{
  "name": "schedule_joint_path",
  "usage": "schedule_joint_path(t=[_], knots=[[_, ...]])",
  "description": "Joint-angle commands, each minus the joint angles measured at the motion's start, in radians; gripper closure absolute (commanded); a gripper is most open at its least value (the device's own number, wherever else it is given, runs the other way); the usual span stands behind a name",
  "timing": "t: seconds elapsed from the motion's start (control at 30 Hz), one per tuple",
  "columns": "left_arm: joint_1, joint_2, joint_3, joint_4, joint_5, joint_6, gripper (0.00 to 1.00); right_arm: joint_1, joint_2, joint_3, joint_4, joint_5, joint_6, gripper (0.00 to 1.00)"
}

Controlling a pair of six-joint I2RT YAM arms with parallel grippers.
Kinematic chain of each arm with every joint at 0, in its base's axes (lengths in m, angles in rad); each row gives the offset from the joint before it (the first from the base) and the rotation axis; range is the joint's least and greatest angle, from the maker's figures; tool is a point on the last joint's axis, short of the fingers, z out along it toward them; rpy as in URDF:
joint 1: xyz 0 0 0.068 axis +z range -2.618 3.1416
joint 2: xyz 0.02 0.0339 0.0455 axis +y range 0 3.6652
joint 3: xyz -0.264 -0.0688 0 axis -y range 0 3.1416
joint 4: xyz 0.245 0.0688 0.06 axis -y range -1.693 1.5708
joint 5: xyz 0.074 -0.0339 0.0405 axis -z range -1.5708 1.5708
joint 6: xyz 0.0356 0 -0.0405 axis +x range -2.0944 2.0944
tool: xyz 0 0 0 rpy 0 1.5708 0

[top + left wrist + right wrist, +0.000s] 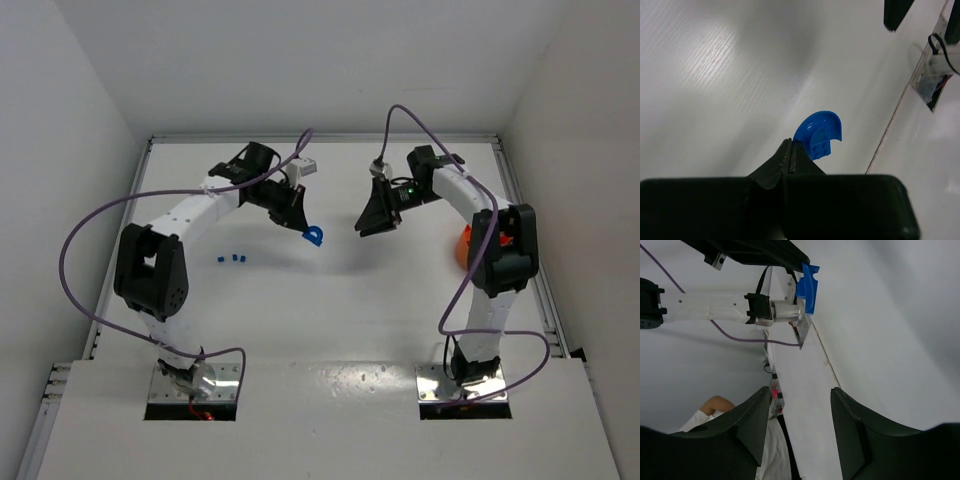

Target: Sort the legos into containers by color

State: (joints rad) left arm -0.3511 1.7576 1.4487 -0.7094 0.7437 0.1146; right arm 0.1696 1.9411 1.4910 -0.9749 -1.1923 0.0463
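Observation:
Next, my right gripper takes the blue curved lego (314, 235) from my left gripper and carries it to the orange tub (464, 247), because my left gripper holds it far from the tub.
My left gripper (304, 228) is shut on a blue curved lego (314, 237) and holds it above the table's middle. In the left wrist view the lego (819, 132), with studs on it, sticks out past the closed gripper (790, 146). My right gripper (372, 226) is open and empty, just right of the lego and facing it. Its wrist view shows the gripper (801, 392) spread wide and the blue lego (807, 281) close ahead. Three tiny blue legos (232, 259) lie on the table at the left. The orange tub (461, 246) is mostly hidden behind my right arm.
White walls close in the table at the back and on both sides. Purple cables (80, 230) loop off both arms. The table's raised front edge (320, 365) runs just ahead of the arm bases.

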Motion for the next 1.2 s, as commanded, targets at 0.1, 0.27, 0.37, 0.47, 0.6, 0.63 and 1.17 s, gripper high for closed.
schedule_joint_path(t=[0.1,0.27,0.37,0.47,0.6,0.63,1.17], knots=[[-0.058,-0.018,-0.011,0.184,-0.061,-0.239,1.0,0.034,0.015,-0.017,0.1,-0.038,0.084,0.48],[-0.112,0.014,0.012,0.194,-0.072,-0.286,1.0,0.053,0.015,-0.017,0.189,0.028,0.156,0.48],[-0.141,0.023,0.012,0.203,-0.072,-0.286,1.0,0.062,0.024,-0.017,0.212,0.052,0.177,0.48],[-0.16,0.023,0.012,0.212,-0.072,-0.297,1.0,0.074,0.035,-0.017,0.245,0.092,0.19,0.48],[-0.16,0.023,0.021,0.212,-0.063,-0.297,1.0,0.105,0.035,-0.026,0.271,0.115,0.199,0.5],[-0.16,0.023,0.021,0.212,-0.063,-0.306,1.0,0.105,0.035,-0.026,0.271,0.115,0.199,0.5],[-0.14,-0.049,0.006,0.191,-0.102,-0.253,0.14,0.111,-0.118,-0.158,0.3,0.164,0.164,1.0]])
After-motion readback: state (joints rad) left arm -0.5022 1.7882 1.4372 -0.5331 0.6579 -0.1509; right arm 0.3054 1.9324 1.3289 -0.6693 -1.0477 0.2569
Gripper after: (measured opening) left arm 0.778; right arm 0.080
